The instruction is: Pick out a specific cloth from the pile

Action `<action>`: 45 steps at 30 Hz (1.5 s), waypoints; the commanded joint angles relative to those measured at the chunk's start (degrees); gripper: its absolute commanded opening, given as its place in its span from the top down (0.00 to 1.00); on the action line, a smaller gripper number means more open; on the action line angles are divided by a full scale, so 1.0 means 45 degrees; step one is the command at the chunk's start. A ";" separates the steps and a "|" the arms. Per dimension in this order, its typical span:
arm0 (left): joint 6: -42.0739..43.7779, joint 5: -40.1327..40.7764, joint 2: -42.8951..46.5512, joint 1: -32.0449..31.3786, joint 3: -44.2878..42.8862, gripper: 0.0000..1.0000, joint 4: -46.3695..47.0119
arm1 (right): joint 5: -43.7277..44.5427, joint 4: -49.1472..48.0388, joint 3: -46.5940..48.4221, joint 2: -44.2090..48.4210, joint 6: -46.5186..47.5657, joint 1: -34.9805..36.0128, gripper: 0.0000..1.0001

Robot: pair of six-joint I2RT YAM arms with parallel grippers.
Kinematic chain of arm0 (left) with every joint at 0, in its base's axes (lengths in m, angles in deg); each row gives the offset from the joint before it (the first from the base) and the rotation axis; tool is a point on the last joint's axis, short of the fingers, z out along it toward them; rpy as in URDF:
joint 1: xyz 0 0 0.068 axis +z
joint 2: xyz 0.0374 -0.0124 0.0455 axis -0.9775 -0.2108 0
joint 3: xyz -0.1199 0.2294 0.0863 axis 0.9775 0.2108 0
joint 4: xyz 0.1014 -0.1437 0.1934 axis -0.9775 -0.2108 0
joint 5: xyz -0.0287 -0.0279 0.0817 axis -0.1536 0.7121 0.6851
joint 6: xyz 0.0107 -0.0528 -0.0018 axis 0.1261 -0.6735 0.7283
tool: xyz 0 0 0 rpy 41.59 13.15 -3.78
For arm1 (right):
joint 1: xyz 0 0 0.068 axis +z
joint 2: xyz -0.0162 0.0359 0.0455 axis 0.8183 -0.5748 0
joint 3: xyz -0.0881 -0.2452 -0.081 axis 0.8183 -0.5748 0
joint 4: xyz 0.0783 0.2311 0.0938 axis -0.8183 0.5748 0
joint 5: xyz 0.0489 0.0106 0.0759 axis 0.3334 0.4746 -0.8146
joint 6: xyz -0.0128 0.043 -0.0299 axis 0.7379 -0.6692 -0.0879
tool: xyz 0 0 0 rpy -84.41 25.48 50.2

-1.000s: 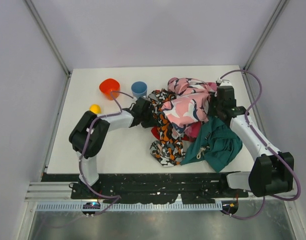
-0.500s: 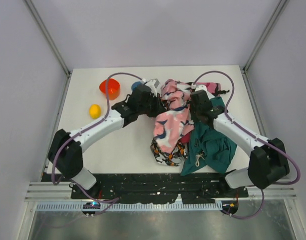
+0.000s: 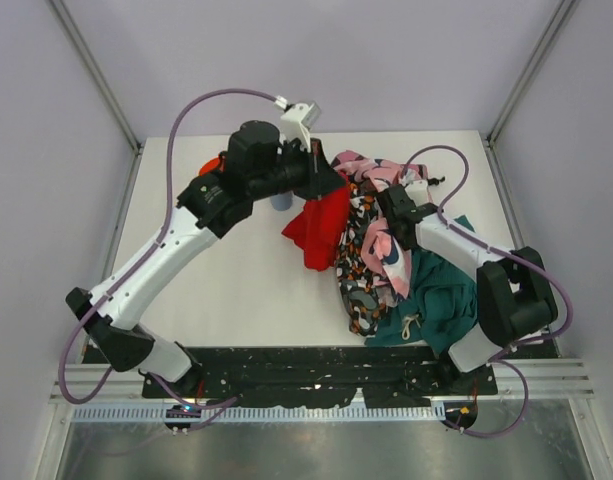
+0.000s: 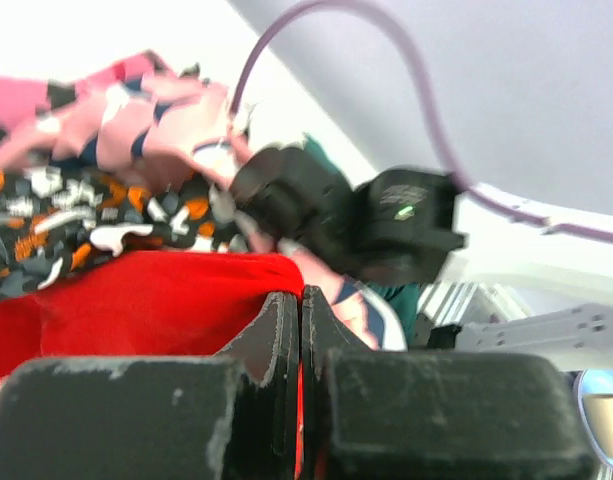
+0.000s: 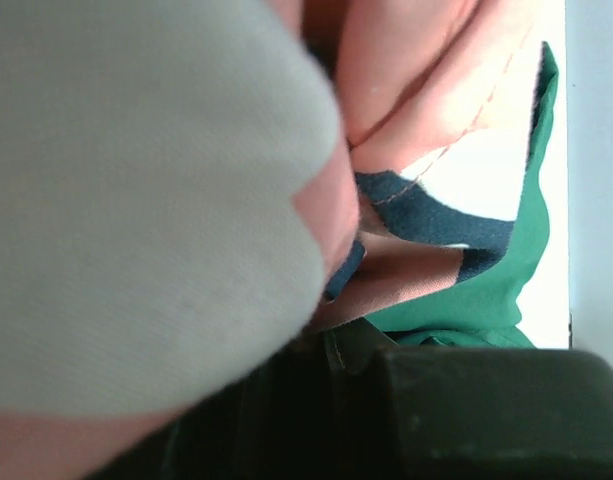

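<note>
The red cloth is still hanging against the patterned cloth (image 3: 345, 222), so my left gripper needs to pull the red cloth up and back over the open table (image 3: 244, 290), away from the pile.
My left gripper (image 3: 322, 186) is raised above the table and shut on the red cloth (image 3: 316, 228), which hangs from it left of the pile (image 3: 386, 260). In the left wrist view the closed fingertips (image 4: 286, 330) pinch red fabric (image 4: 136, 300). My right gripper (image 3: 394, 205) rests low on the pile, its jaws together on the pink patterned cloth (image 3: 384, 243). In the right wrist view that cloth (image 5: 426, 100) fills the frame over the gripper (image 5: 336, 335). The teal garment (image 3: 436, 290) and the orange-black patterned one (image 3: 358, 262) lie underneath.
An orange cup (image 3: 212, 165) and a blue cup (image 3: 278, 203) stand at the back left, mostly hidden by my left arm. The pile sits on the right half of the white table (image 3: 236, 290). Grey walls enclose the table.
My left arm has lifted high and pulled the red cloth up and left out of the pile. The pink patterned cloth has stayed on the pile as my right gripper lowered.
</note>
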 commanded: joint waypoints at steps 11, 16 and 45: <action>0.2413 0.0209 0.0383 -0.0123 -0.6731 1.00 -0.2979 | 0.2411 0.1255 0.1175 -0.2543 -0.0456 -0.1853 0.95; 0.3390 0.2453 0.1848 -0.0123 -0.6302 1.00 -0.3370 | 0.2862 0.1471 0.1312 -0.3109 -0.0338 -0.2323 0.94; 0.4388 0.6835 0.4411 0.1381 -0.3605 1.00 -0.3351 | 0.1358 0.0904 0.1039 -0.0984 0.0091 -0.2402 0.83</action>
